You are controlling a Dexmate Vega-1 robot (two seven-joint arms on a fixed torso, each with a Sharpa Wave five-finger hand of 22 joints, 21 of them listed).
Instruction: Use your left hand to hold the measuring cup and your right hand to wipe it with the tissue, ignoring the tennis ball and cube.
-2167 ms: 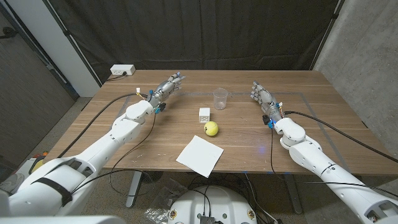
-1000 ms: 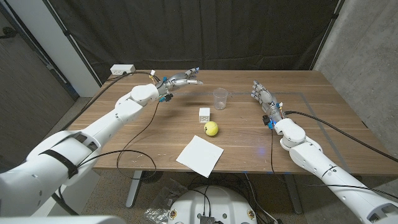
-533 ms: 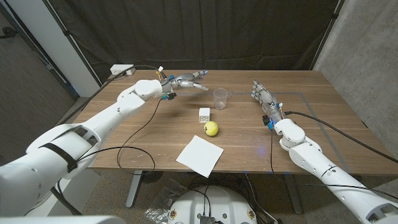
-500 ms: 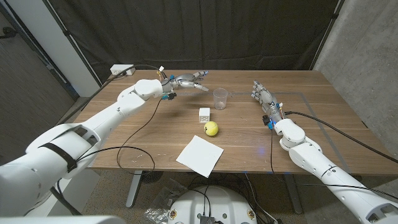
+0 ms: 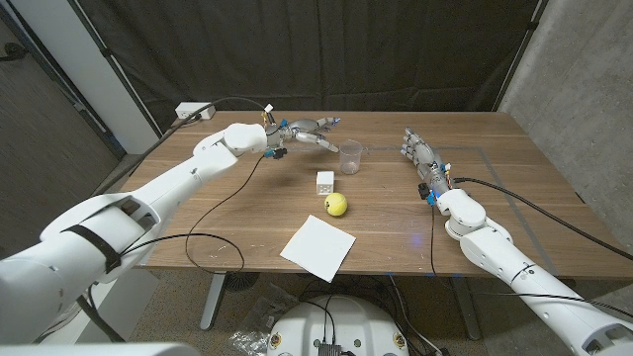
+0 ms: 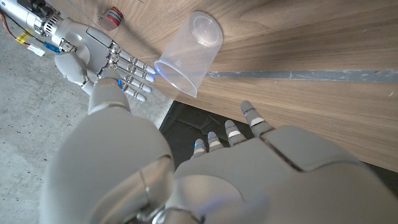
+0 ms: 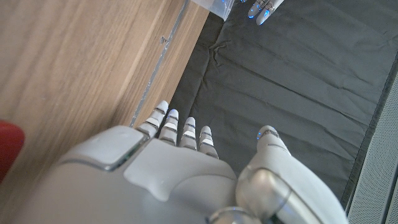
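My right gripper is going to wipe the measuring cup, so the white tissue (image 5: 317,248), now a loose, unfolded sheet (image 5: 334,239), will then crumple into a soft wad.
The clear plastic measuring cup (image 5: 350,156) stands upright at the back middle of the table, and it also appears in the left wrist view (image 6: 188,53). My left hand (image 5: 309,131) hovers just to its left, fingers spread and holding nothing, a short gap away from the cup; the palm of this hand faces the wrist camera. The white tissue (image 5: 317,245) lies flat near the front edge. My right hand (image 5: 419,154) hovers over the table right of the cup with its fingers straight and nothing in it (image 7: 180,168).
A white cube (image 5: 324,182) and a yellow-green tennis ball (image 5: 337,204) sit between the cup and the tissue. A white power strip (image 5: 195,112) lies at the table's back left corner. A black curtain hangs behind the table.
My left arm has swung from the table's left side toward the cup. The right hand, cup, cube, ball and tissue have not moved.
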